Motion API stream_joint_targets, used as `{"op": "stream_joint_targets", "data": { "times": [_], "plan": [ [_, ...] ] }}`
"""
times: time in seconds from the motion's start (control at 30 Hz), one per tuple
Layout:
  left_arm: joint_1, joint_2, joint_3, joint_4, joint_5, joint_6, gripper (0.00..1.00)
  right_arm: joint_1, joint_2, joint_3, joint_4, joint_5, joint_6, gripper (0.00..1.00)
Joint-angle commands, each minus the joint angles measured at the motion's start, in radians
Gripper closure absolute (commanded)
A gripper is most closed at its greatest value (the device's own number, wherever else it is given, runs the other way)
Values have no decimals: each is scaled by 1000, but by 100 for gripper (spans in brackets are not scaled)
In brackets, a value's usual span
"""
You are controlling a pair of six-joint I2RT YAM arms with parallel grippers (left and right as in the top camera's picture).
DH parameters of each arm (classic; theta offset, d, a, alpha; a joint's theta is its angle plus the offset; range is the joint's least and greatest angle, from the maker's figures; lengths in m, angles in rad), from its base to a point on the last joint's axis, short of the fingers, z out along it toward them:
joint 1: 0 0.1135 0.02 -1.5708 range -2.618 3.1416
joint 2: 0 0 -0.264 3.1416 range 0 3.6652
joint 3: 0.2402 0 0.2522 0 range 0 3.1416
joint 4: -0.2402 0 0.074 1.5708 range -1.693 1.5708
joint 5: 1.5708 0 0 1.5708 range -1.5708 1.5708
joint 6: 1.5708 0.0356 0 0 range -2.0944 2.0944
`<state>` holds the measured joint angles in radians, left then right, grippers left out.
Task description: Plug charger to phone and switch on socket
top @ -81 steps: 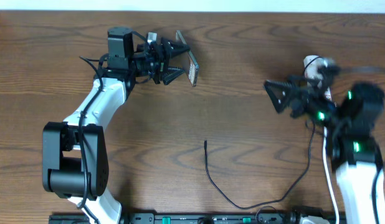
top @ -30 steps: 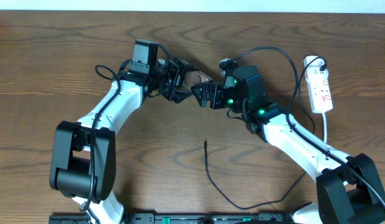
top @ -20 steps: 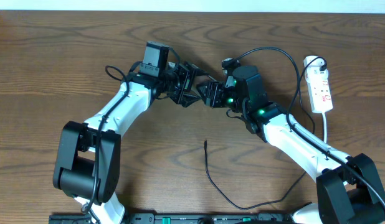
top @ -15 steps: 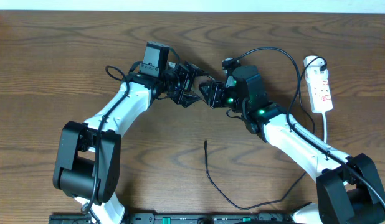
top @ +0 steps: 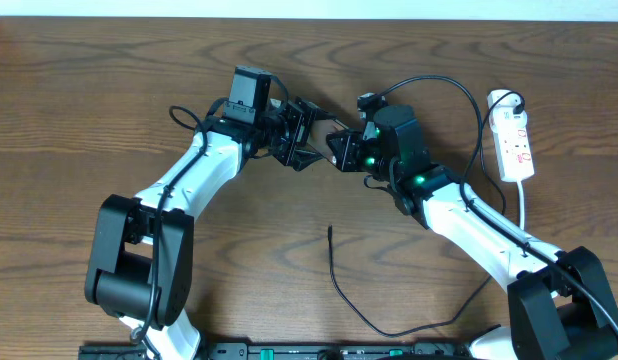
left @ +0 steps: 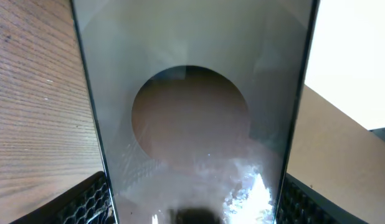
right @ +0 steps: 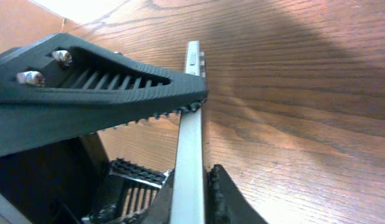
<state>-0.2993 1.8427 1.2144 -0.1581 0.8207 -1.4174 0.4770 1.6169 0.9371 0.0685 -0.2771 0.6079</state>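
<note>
My left gripper should open from its stretch across the phone's whole width point(left: 191, 112), then turn and pinch the phone's thin edge while my right gripper holds the phone.
Both grippers meet above the table's middle, holding the phone point(top: 327, 129) between them. In the left wrist view the phone's glossy dark face point(left: 192, 106) fills the frame, and my left gripper point(left: 192, 200) is shut on it across its width, one pad on each long side. In the right wrist view the phone shows edge-on as a thin silver strip point(right: 191, 124), and my right gripper point(right: 195, 194) is shut on that strip. The charger point(top: 341, 285), a thin black cable, lies loose on the table below. The white socket point(top: 515, 145) lies at the far right.
The socket's white cord point(top: 524, 215) runs down along the right arm. A thick black arm cable point(top: 439, 85) loops above the right wrist. The wooden table point(top: 89, 80) stretches to both sides.
The right arm swung from beside the socket to the middle. Within the last second the left arm brought the phone closer and the right jaws closed on its edge.
</note>
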Motion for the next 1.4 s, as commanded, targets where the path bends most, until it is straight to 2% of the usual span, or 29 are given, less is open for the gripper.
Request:
{"op": "stream_joint_targets", "data": {
  "times": [0.0,0.13,0.17,0.2,0.23,0.27,0.37,0.6,0.67,0.77,0.93,1.0,1.07,1.13,1.17,1.2,1.23,1.37],
  "plan": [
    [0,-26,0,10,18,-2,92,9,8,14,2,-16,9,99],
    [0,-26,0,10,13,-2,92,9,8,14,2,-16,9,99],
    [0,-26,0,10,6,-2,71,8,8,14,2,-16,9,99],
    [0,-26,0,10,4,-2,62,7,8,14,3,-16,9,99],
    [1,-26,0,10,3,-2,23,6,8,14,3,-12,9,99],
    [2,-26,0,10,2,-2,12,4,8,14,3,-8,9,99],
    [2,-26,0,13,11,-2,11,-18,8,14,2,18,8,99],
    [17,-27,1,210,184,-6,11,-164,8,14,3,43,8,99],
    [30,-27,1,230,223,-18,11,-216,8,14,6,42,48,99],
    [57,-27,1,235,255,-17,11,-285,8,14,11,35,212,99],
    [106,-27,1,236,256,-16,11,-316,8,14,21,-50,626,99],
    [134,-27,1,249,216,52,11,-299,8,14,53,-134,846,99],
    [157,-27,1,278,180,129,11,-283,8,14,84,-162,955,99],
    [170,-27,1,304,161,146,31,-257,8,14,164,-171,993,99],
    [173,-27,1,317,155,150,34,-249,8,14,195,-171,993,99],
    [177,-27,1,332,153,150,30,-238,8,14,241,-171,993,99],
    [179,-27,1,344,147,150,1,-232,8,14,272,-170,993,99],
    [179,-27,1,351,146,150,0,-220,8,14,338,-171,993,99]
  ]
}}
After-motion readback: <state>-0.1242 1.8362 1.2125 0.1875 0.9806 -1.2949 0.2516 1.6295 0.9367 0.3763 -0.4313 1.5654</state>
